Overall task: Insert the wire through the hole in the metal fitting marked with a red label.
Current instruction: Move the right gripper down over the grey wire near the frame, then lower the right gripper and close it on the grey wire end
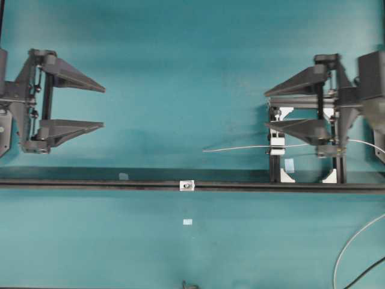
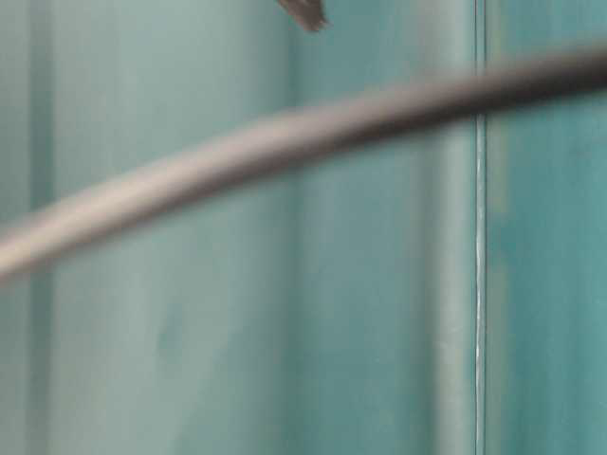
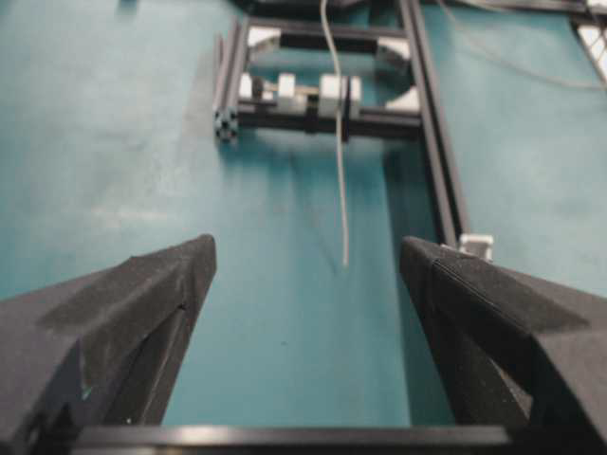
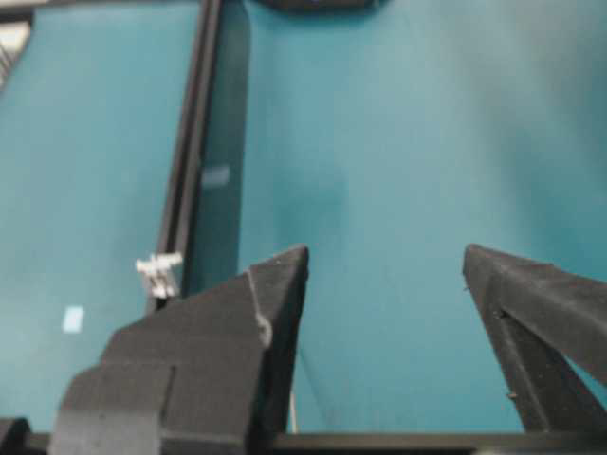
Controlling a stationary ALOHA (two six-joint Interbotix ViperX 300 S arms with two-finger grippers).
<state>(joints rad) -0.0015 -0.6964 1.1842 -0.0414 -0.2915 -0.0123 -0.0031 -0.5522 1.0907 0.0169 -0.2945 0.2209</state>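
Observation:
The wire's loose end [image 1: 206, 150] comes almost straight out from the clamp. The wire will therefore stay stiff and go through the fitting's hole when I push.
The wire [image 1: 240, 148] is a thin silvery strand running left from the white-and-silver clamp [image 1: 277, 147]; its free end lies on the teal surface. The left wrist view shows the wire [image 3: 340, 171] pointing toward me, apart from both fingers. The metal fitting [image 1: 187, 185] sits on the black rail [image 1: 90, 183], small and silvery-white with a dark hole. No red label is visible. My left gripper [image 1: 103, 107] [image 3: 308, 251] is open and empty at far left. My right gripper [image 1: 265, 109] [image 4: 387, 254] is open and empty, above the clamp.
A black square frame [image 1: 307, 174] carries the clamp on its left bar at right. Pale blue tape scraps [image 1: 187, 222] lie on the surface. A white curved cable [image 1: 349, 244] and a black cable [image 1: 367, 276] are at lower right. The table-level view is blurred, crossed by a thick grey cable [image 2: 285, 142].

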